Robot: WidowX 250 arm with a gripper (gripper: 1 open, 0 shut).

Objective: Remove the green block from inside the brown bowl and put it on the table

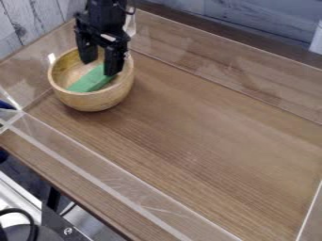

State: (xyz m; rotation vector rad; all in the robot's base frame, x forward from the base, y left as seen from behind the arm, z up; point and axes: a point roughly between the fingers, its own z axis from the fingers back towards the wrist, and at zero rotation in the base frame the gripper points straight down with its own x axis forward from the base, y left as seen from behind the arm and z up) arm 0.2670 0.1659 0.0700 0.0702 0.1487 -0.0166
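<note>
My gripper is open inside the brown bowl's rim, above the far end of the green block. I should keep moving it down until its fingers are on either side of the block, and then close it.
The brown bowl sits on the table at the far left. Inside it lies the green block, partly hidden by the gripper. My black gripper hangs straight down over the bowl's far side, open, one finger on the left and the other on the right. Its tips reach down to the upper end of the block. Whether they touch the block cannot be told.
Low clear plastic walls edge the tabletop along the front and left. A grey plank wall stands behind the bowl. Bare wood-grain surface stretches right and forward of the bowl.
</note>
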